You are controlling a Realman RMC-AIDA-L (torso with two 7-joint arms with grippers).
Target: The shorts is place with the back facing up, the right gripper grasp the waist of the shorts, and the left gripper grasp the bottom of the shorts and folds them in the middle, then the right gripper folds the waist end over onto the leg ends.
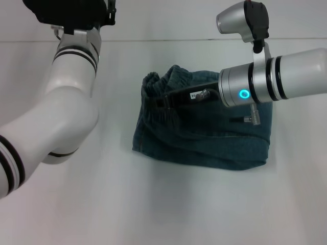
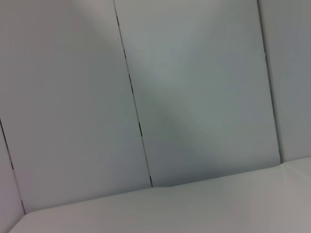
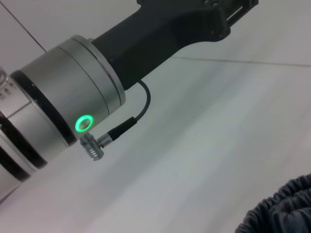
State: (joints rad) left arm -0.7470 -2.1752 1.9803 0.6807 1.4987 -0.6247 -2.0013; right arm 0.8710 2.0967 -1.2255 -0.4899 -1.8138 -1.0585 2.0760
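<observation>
My right gripper lies across the shorts [image 1: 204, 120] where the waist [image 1: 152, 84] must fold, so it should set the waist down and retreat before my left gripper takes the waist.
The blue denim shorts [image 1: 204, 145] lie folded into a narrow block at the table's middle. The ruched waist [image 1: 155, 86] is at their left end and also shows in the right wrist view [image 3: 284, 208]. My right gripper [image 1: 166, 101], black on a silver wrist with a lit ring [image 1: 244, 94], reaches in from the right low over the shorts. Its tip is at the waist. In the right wrist view the black body of my left gripper [image 3: 194, 24] runs out of the picture. My left gripper [image 1: 76, 13] is raised at the far left, away from the cloth. The leg ends lie under the right wrist.
The white table [image 1: 163, 204] runs around the shorts on every side. Its back edge meets a pale panelled wall [image 2: 194, 87], which fills the left wrist view. My bent left arm [image 1: 56, 117] takes up the left side.
</observation>
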